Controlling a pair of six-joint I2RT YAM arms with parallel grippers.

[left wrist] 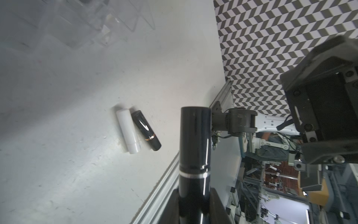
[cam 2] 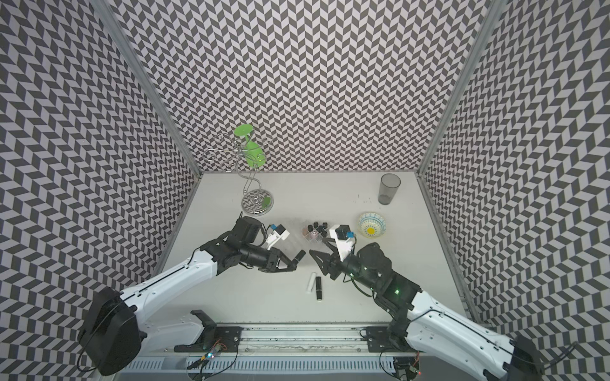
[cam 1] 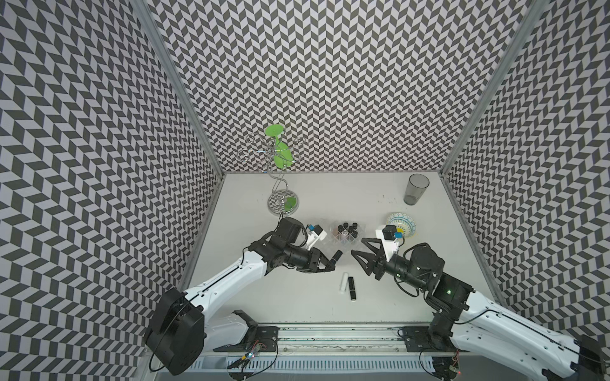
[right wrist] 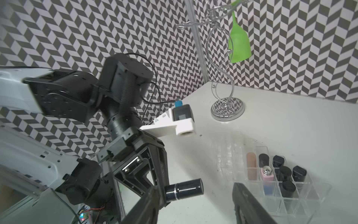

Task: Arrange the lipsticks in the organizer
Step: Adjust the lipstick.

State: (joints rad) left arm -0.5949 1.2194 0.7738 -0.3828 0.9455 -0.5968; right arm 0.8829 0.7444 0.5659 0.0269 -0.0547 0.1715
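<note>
My right gripper should come from above, as the black lipstick (cam 1: 334, 259) slants from my left gripper toward the organizer, and grab its loose end (cam 1: 339, 252) before placing it.
My left gripper (cam 1: 331, 264) is shut on a black lipstick (left wrist: 194, 139) with a silver band, held above the table in front of the organizer. Its free end points at my right gripper (cam 1: 357, 246), which stands open a short gap away with nothing between its fingers (right wrist: 249, 205). The clear organizer (right wrist: 310, 192) holds several upright black lipsticks (right wrist: 286, 172), a tan one (right wrist: 251, 164) and a pink-to-blue one (right wrist: 267, 180). A white lipstick (cam 1: 344, 283) and a black one (cam 1: 352, 288) lie side by side on the table, nearer the front.
A grey tumbler (cam 1: 416, 189) stands at the back right. A blue-and-yellow bowl (cam 1: 402, 224) sits just behind my right wrist. At the back left is a chrome wire stand (cam 1: 283, 201) with a green glass (cam 1: 280, 155) hanging on it.
</note>
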